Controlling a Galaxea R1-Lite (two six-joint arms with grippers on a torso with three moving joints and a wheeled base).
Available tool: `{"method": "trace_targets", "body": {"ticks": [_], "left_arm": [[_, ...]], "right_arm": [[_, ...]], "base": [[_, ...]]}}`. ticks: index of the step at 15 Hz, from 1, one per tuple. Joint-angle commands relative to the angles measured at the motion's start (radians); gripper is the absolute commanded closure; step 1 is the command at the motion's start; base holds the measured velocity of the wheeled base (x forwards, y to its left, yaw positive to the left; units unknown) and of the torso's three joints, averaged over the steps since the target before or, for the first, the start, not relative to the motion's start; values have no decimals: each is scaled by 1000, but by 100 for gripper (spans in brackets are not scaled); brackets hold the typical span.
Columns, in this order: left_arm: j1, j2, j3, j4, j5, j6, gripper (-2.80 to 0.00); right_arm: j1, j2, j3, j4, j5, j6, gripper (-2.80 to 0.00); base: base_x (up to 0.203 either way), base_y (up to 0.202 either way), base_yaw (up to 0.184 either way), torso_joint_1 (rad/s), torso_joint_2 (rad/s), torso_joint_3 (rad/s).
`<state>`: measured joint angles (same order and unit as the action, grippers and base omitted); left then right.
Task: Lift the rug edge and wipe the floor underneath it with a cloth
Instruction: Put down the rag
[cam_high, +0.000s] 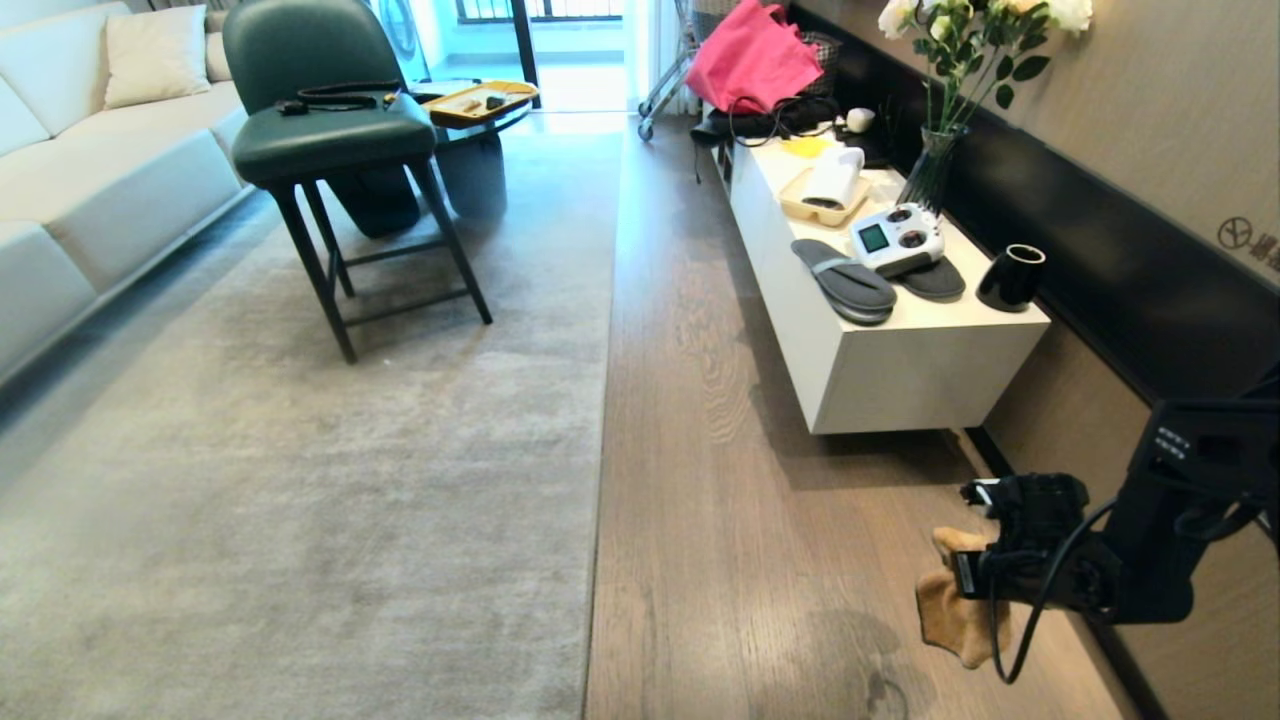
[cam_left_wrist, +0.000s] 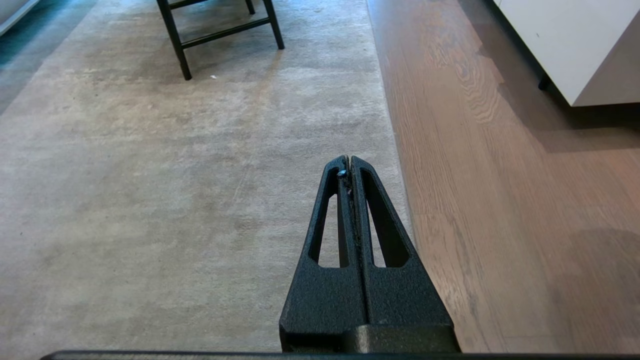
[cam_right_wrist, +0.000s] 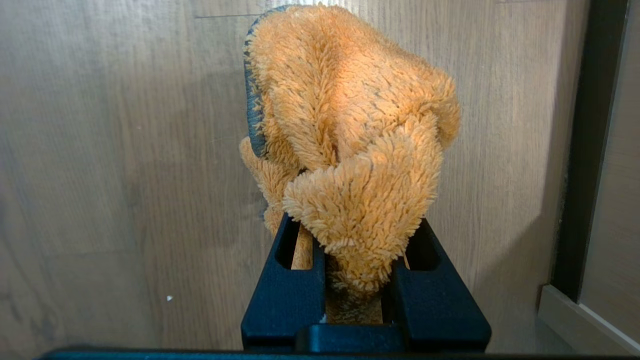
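The orange cloth (cam_high: 957, 622) is hanging over open plank floor (cam_high: 894, 658), clear of the rug's edge and the skirting strip, so my right gripper should go on going low and let go of it there.
The pale grey rug's straight edge (cam_high: 603, 430) lies flat against the brown plank floor (cam_high: 720, 520). In the head view my right gripper (cam_high: 972, 582) hangs low at the right, near the wall, shut on the fuzzy orange cloth (cam_high: 950, 615). The cloth (cam_right_wrist: 350, 125) bunches out past the fingers (cam_right_wrist: 285, 280) and hides their tips, hanging just above the floor (cam_right_wrist: 125, 175). In the left wrist view my left gripper (cam_left_wrist: 348, 161) is shut with nothing in it, and it sits over the rug beside the rug edge (cam_left_wrist: 395, 140). That arm is outside the head view.
A low white cabinet (cam_high: 880, 370) along the right wall carries slippers, a controller, a black mug and a vase. A green chair (cam_high: 330, 130) stands on the rug, with a sofa (cam_high: 100, 170) at the left. A dark skirting strip (cam_right_wrist: 580, 150) runs close to the cloth.
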<state>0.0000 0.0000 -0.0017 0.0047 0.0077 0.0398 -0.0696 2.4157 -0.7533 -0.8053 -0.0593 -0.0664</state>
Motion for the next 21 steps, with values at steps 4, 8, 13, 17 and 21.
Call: {"method": "trace_targets", "body": {"ticks": [4, 8, 13, 17, 21], "left_arm": [[0, 0, 0, 0, 0, 0, 0], [1, 0, 0, 0, 1, 0, 0], [0, 0, 0, 0, 1, 0, 0], [0, 0, 0, 0, 0, 0, 0], [0, 0, 0, 0, 0, 0, 0]], "right_arm": [[-26, 49, -51, 22, -4, -18, 0], [-46, 46, -85, 107, 0, -62, 0], [-75, 25, -76, 203, -7, -225, 0], [-76, 26, -78, 207, -7, -234, 0], [-76, 26, -78, 206, -6, -234, -280]], "base": [[0, 0, 0, 0, 0, 0], [0, 0, 0, 0, 0, 0], [0, 0, 0, 0, 0, 0], [0, 0, 0, 0, 0, 0], [0, 0, 0, 0, 0, 0]]}}
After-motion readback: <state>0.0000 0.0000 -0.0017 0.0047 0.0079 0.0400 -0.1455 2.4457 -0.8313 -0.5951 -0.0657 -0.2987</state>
